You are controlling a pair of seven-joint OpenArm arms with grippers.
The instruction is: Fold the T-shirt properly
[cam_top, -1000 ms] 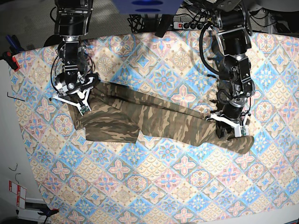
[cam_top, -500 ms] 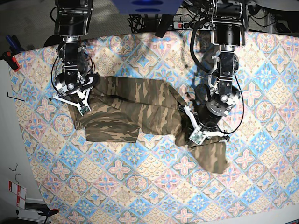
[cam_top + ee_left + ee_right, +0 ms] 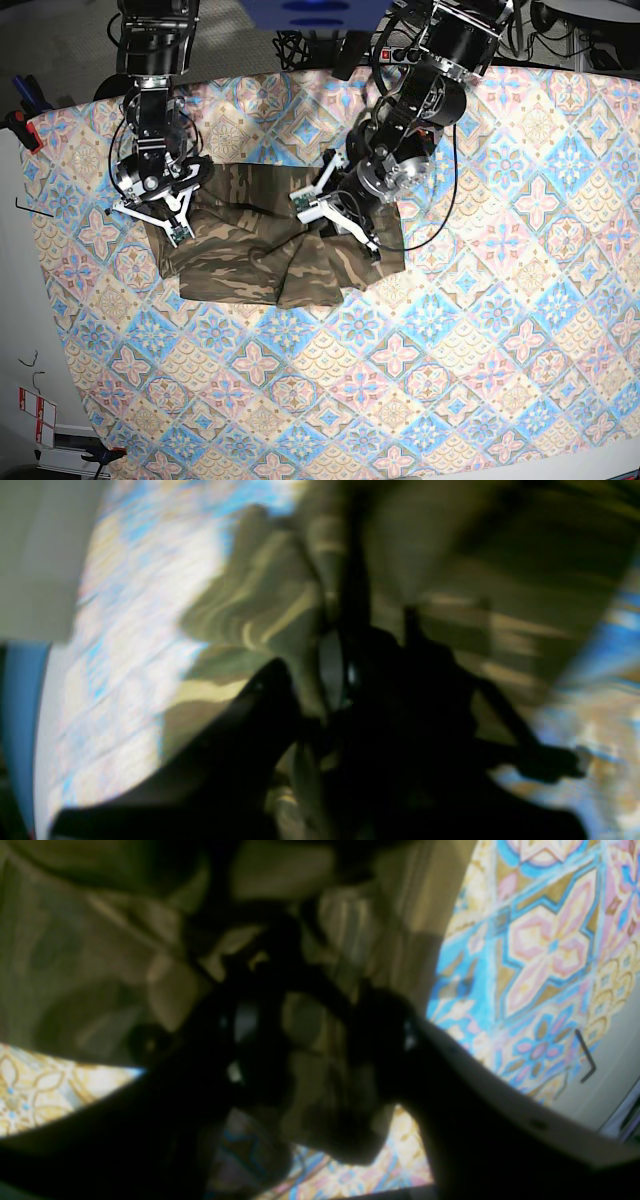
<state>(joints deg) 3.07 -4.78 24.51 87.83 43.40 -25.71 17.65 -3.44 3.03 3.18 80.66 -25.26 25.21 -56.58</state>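
The T-shirt is bunched up into a raised fold (image 3: 311,266) under the robot's left gripper, so the left gripper should bring the pinched fabric (image 3: 328,231) down flat and open before it folds any further.
The camouflage T-shirt (image 3: 250,250) lies bunched at the table's left-middle, its right part doubled back over itself. My left gripper (image 3: 335,215) is over the shirt's right half, shut on a pinch of its fabric. In the blurred left wrist view, camouflage cloth (image 3: 260,610) runs up between the closed dark fingers of the left gripper (image 3: 342,670). My right gripper (image 3: 150,222) sits on the shirt's left edge. The right wrist view shows T-shirt (image 3: 100,940) fabric in the gap of the right gripper (image 3: 310,1030), lying loose between its open fingers.
The tile-patterned tablecloth (image 3: 480,330) covers the table. A power strip (image 3: 400,52) and cables lie past the far edge. A red-handled clamp (image 3: 20,125) holds the left corner. The cloth's left edge drops to a pale floor (image 3: 15,300).
My left gripper has swept from the right side to the middle, dragging the shirt's right end over the rest. The long stretched shirt is now a short bunched shape. The right arm stayed put.
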